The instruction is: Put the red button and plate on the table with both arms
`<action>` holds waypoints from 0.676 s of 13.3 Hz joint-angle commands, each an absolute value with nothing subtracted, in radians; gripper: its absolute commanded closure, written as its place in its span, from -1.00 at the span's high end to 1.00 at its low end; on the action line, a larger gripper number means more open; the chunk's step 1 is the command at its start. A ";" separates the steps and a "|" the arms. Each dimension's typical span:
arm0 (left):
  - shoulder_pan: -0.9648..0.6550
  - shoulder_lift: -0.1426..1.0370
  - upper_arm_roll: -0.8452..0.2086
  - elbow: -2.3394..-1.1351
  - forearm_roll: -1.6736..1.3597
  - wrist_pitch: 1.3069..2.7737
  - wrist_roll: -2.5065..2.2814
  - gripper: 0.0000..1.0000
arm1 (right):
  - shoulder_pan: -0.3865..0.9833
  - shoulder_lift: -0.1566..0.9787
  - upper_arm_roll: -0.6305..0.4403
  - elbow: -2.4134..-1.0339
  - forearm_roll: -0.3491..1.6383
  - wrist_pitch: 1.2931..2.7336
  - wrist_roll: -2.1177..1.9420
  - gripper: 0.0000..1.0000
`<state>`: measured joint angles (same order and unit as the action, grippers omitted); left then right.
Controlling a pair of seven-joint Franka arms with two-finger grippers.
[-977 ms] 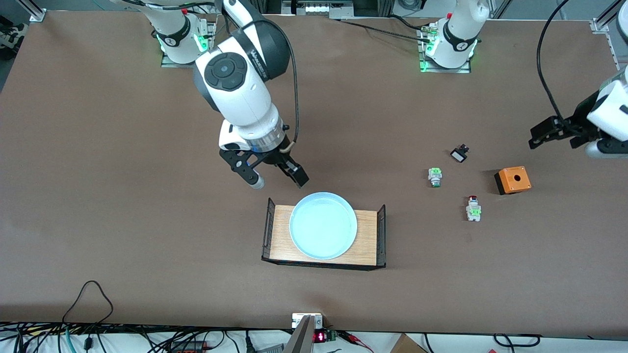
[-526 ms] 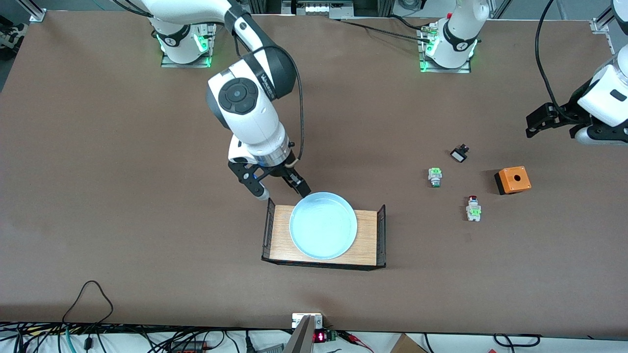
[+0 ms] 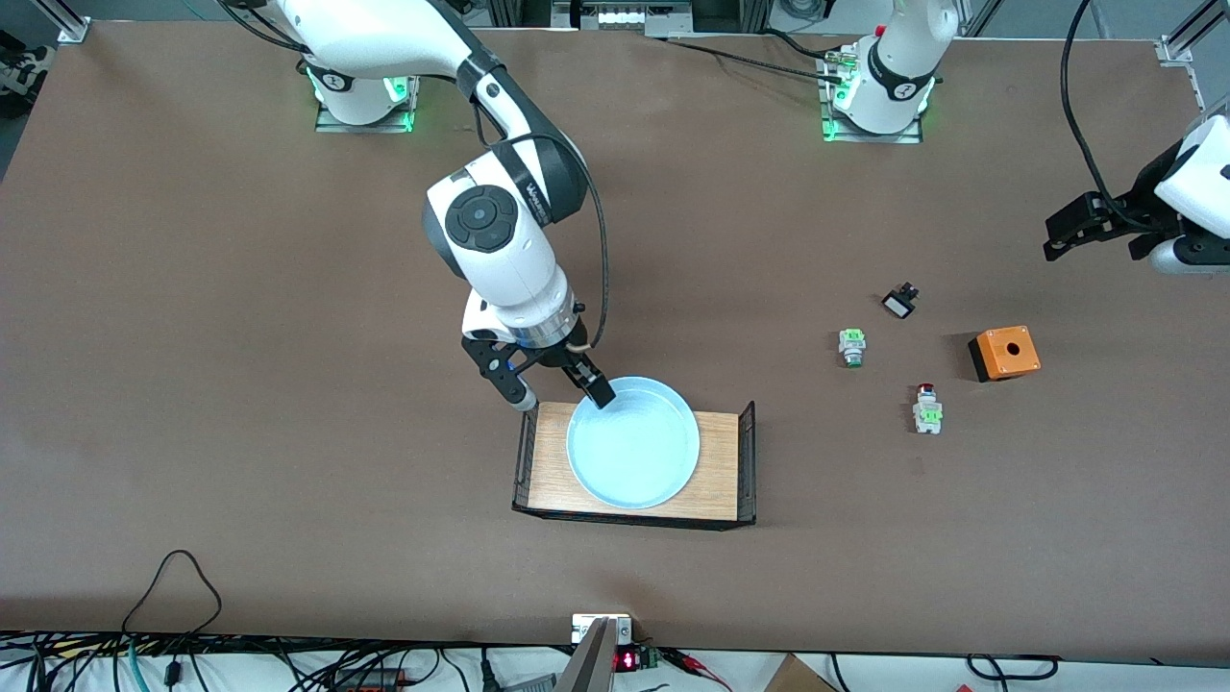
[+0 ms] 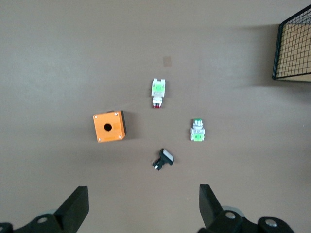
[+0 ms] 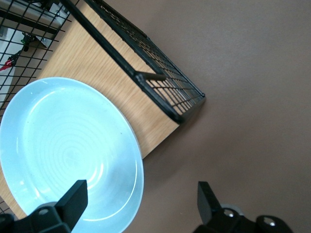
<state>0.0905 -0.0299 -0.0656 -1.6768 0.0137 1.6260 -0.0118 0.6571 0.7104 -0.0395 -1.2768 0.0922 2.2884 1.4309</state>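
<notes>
My gripper will lift the plate, and it will come free and leave the tray in place, because the plate's rim (image 3: pixel 633 443) juts (image 3: pixel 648 385) past the tray's open side.
The pale blue plate (image 3: pixel 634 447) lies on a light-wood tray (image 3: pixel 548 461) with black wire ends. My right gripper (image 3: pixel 562 395) is open and low over the plate's rim at the corner of the tray. One finger is over the plate, the other over the brown table (image 3: pixel 288 384). In the right wrist view the plate (image 5: pixel 68 150) lies partly between the open fingers of the gripper (image 5: pixel 141 200). The red button (image 3: pixel 927 407) lies on the table and shows in the left wrist view (image 4: pixel 157 92). My left gripper (image 3: pixel 1059 240) is open and empty, high over the table's left-arm end; its own view (image 4: pixel 142 208) shows it.
A green-capped button (image 3: pixel 851 347), a small black-and-white part (image 3: pixel 900 303) and an orange box (image 3: pixel 1004 352) lie near the red button. The tray's wire end (image 5: pixel 160 97) stands close to my right gripper. Cables hang along the table's edge nearest the camera.
My right gripper has come down and toward the tray, from over bare table to straddling the plate's rim. My left gripper has shifted slightly toward the bases' side.
</notes>
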 commanded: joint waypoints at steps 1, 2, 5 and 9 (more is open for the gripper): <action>0.072 -0.035 -0.032 -1.638 -0.008 1.582 -0.005 1.00 | 0.663 0.742 -0.048 -1.244 0.112 2.307 1.450 1.00; 0.080 -0.035 -0.034 -1.637 -0.008 1.582 -0.003 1.00 | 0.664 0.742 -0.051 -1.244 0.130 2.307 1.453 1.00; 0.084 -0.029 -0.031 -1.617 -0.008 1.578 -0.008 1.00 | 0.663 0.747 -0.051 -1.244 0.137 2.307 1.454 0.82; 0.084 -0.028 -0.037 -1.612 -0.008 1.559 -0.026 1.00 | 0.663 0.750 -0.051 -1.246 0.137 2.307 1.453 0.37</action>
<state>0.0894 -0.0320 -0.0409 -1.6366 0.0116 1.5948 -0.0164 0.6569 0.7297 -0.0427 -1.2762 0.1201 2.3063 1.4417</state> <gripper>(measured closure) 0.000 0.256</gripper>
